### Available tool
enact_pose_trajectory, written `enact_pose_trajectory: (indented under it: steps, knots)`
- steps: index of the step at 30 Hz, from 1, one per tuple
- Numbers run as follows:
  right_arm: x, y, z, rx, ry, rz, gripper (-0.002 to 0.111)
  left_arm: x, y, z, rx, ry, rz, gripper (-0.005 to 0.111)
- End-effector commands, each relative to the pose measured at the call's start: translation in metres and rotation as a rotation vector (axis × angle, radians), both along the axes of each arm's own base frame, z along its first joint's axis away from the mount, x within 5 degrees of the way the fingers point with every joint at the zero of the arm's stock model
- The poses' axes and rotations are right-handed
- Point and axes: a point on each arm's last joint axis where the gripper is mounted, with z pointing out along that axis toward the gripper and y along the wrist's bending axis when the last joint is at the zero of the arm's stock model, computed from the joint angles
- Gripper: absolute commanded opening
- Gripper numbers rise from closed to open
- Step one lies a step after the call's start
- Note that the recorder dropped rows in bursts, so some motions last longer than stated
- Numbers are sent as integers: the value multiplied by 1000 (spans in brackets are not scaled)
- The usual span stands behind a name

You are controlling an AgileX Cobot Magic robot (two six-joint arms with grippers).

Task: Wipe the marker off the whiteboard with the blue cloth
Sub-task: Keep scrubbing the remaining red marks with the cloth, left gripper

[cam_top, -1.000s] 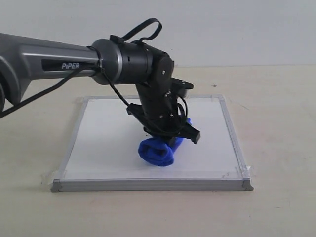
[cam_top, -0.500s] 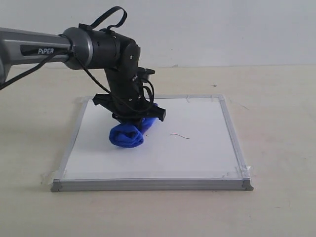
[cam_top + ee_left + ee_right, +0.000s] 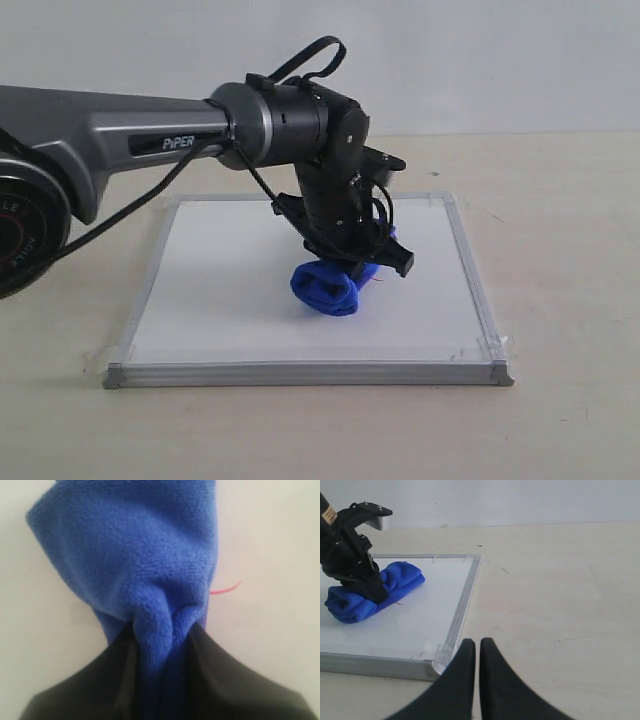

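Note:
My left gripper should sweep the blue cloth over a short red end of the marker (image 3: 377,279), which still shows beside the cloth, and back across the whiteboard (image 3: 262,278).
The whiteboard (image 3: 230,300) lies flat on the table, its silver frame and taped corners visible. My left gripper (image 3: 352,262) is shut on the blue cloth (image 3: 325,287), pressing the roll onto the board right of centre. Close up, the blue cloth (image 3: 135,565) bunches between the black fingers (image 3: 235,680). A short reddish end of a marker (image 3: 226,588) line pokes out beside the cloth; the rest lies under it. That line (image 3: 376,279) barely shows at the cloth's edge. From the right wrist view, the blue cloth (image 3: 370,592) rests on the whiteboard (image 3: 420,620). My right gripper (image 3: 477,647) is shut and empty, off the board.
Beige table (image 3: 560,200) surrounds the board, with a pale wall behind. The left arm's grey link (image 3: 120,125) stretches in from the left above the board's back edge. The board's corner (image 3: 437,662) sits just beside my right fingertips.
The left gripper swept the cloth left across the board, exposing a short marker line, then swung back right over it. Now the cloth covers most of that line.

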Motion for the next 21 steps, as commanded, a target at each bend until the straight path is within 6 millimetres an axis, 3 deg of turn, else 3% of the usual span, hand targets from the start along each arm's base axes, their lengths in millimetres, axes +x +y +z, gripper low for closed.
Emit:
enact_pose_trajectory:
  steps: [1,9,14,15,18,21]
  knots:
    - [0,0,1,-4,-11,-2,0,-22,-25,-16,-41,127,-40,4]
    - [0,0,1,-4,-11,-2,0,-44,-43,-14,-129,240,-186,4]
    - [0,0,1,-4,-11,-2,0,-45,-42,-16,-34,171,-190,4]
    - [0,0,1,-4,-11,-2,0,-40,-36,-17,21,145,-156,4]
    - [0,0,1,-4,-11,-2,0,-9,10,-17,271,50,26,4]
    - [0,0,1,-4,-11,-2,0,21,60,-15,336,72,222,4]
